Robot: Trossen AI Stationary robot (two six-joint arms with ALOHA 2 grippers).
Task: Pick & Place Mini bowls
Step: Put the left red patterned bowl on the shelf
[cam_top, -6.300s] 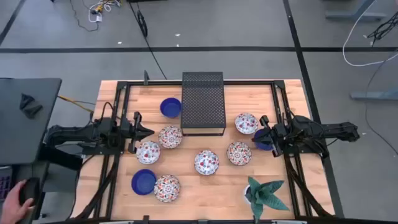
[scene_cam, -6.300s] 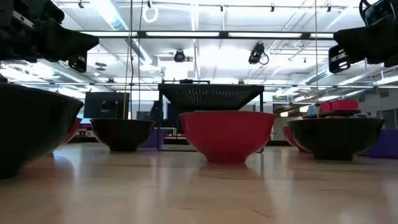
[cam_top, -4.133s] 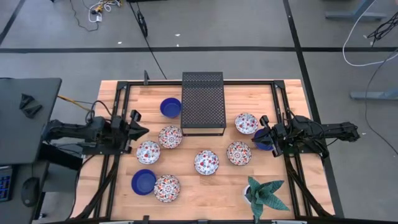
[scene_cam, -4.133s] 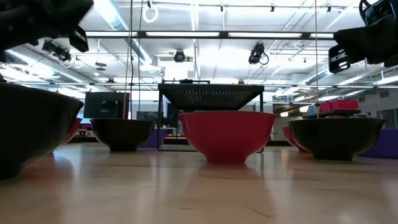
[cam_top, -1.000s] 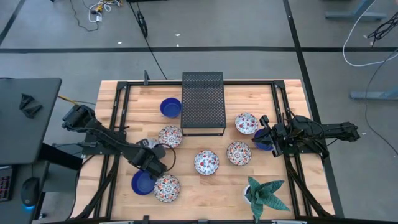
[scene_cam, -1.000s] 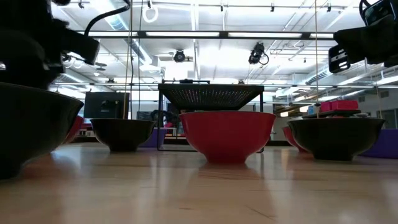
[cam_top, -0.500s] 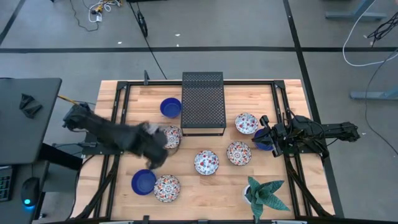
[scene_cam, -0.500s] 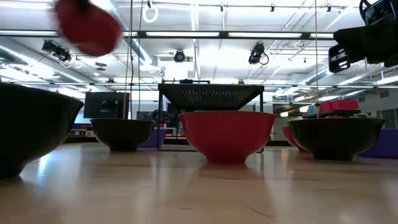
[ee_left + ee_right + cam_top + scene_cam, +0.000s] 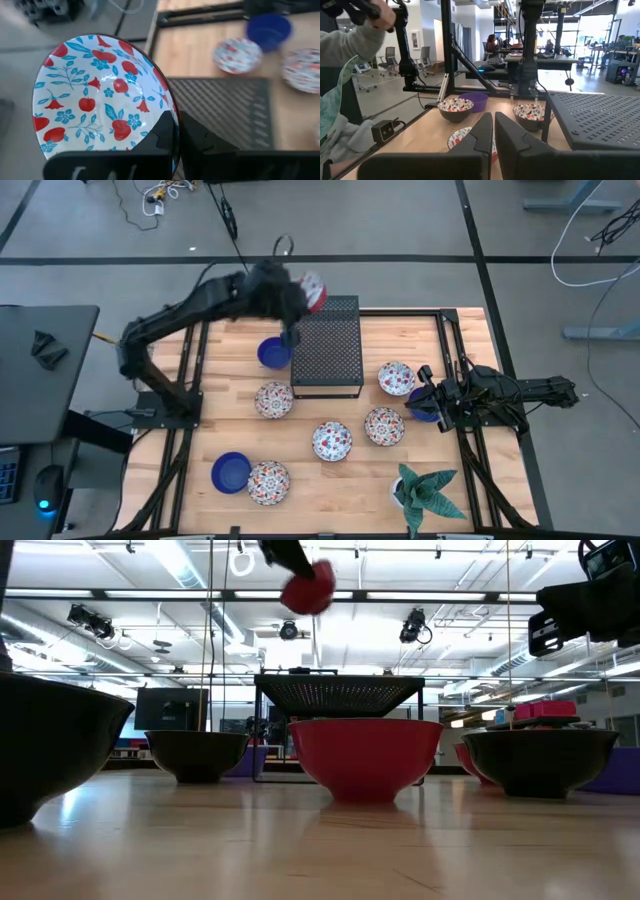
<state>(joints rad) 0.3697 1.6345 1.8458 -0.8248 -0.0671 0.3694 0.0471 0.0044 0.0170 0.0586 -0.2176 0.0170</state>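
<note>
The robot's left gripper is holding the floral bowl point(image 9: 314, 290) by its rim over the empty shelf point(image 9: 324, 318). It should keep lowering the bowl until the bowl's base rests there.
My left gripper point(image 9: 300, 292) is raised high over the far left corner of the black perforated shelf point(image 9: 326, 345), shut on a white floral mini bowl point(image 9: 314, 290) with a red outside point(image 9: 308, 588). On the table stand blue bowls point(image 9: 273, 353) point(image 9: 231, 472) and several floral bowls, among them point(image 9: 273, 400) point(image 9: 331, 441) point(image 9: 384, 425). My right gripper point(image 9: 425, 395) is shut and empty at the table's right side, over a blue bowl point(image 9: 424, 410) and beside a floral bowl point(image 9: 396, 378). My left gripper holds the floral bowl by its rim point(image 9: 172, 125). One finger point(image 9: 161, 139) is inside the bowl and the other finger point(image 9: 202, 144) is outside its wall. The bowl is lifted well clear of the table and shelf, and it sits tilted in the hold.
The black perforated shelf stands at the table's far middle. A potted green plant point(image 9: 425, 495) stands at the near right corner. Black frame rails point(image 9: 190, 380) run along both table sides. A person's grey sleeve point(image 9: 350, 40) shows beyond the table in the right wrist view.
My left gripper has risen from the left middle of the table with the floral bowl and swung toward the far edge and the right. It now stands high over the black shelf's far left corner. The bowl is lifted clear of the table.
</note>
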